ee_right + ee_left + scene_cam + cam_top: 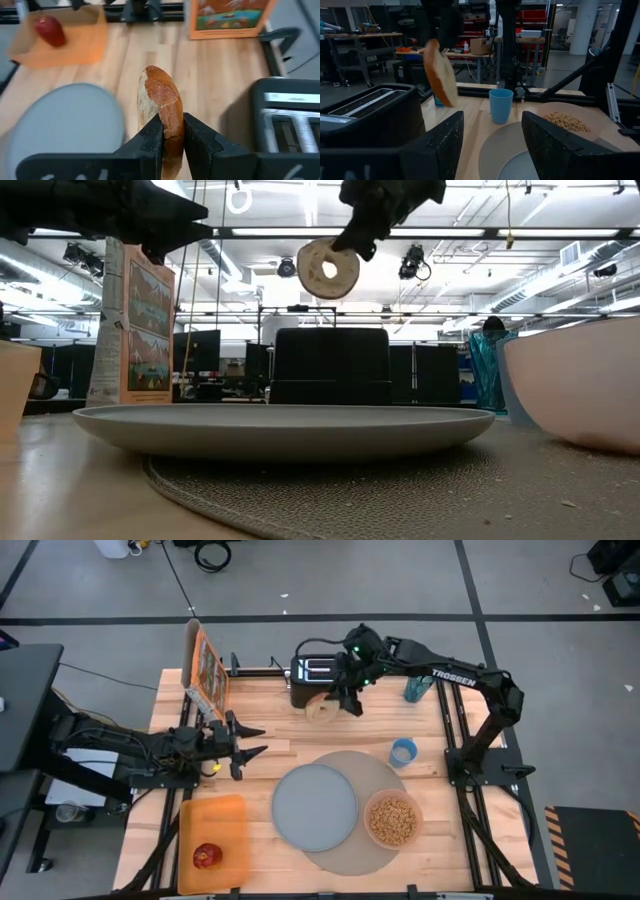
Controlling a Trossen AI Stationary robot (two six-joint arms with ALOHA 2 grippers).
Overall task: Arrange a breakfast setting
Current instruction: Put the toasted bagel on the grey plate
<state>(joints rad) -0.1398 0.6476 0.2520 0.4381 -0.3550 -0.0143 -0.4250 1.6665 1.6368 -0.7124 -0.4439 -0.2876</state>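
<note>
The bagel half [321, 709] is hanging by its rim, clear of the toaster. My right gripper should go on carrying it until its edge touches the empty blue-grey plate [315, 807].
My right gripper [345, 700] is shut on the toasted bagel half [322, 710] and holds it in the air just in front of the black toaster [315, 672]. My left gripper [258, 740] is open and empty above the table's left part. The blue-grey plate [315, 805] lies on the round grey mat [385, 855]. The pink bowl [393, 818] holds cereal and stands on the mat's right part. The red apple [207, 857] lies in the orange tray [225, 815]. The spoon is not in view. My right gripper pinches the bagel half between its two fingers, one on the cut face and one on the crust face [170, 117], at its rim. The fingers come from above, slanting down. The bagel [328, 270] hangs on edge below them, clear of the table.
A blue cup [403, 751] stands just beyond the mat on the right. A cereal box [205, 670] stands upright at the far left. A teal object [418, 688] stands right of the toaster. Bare wood lies between the toaster and the mat.
</note>
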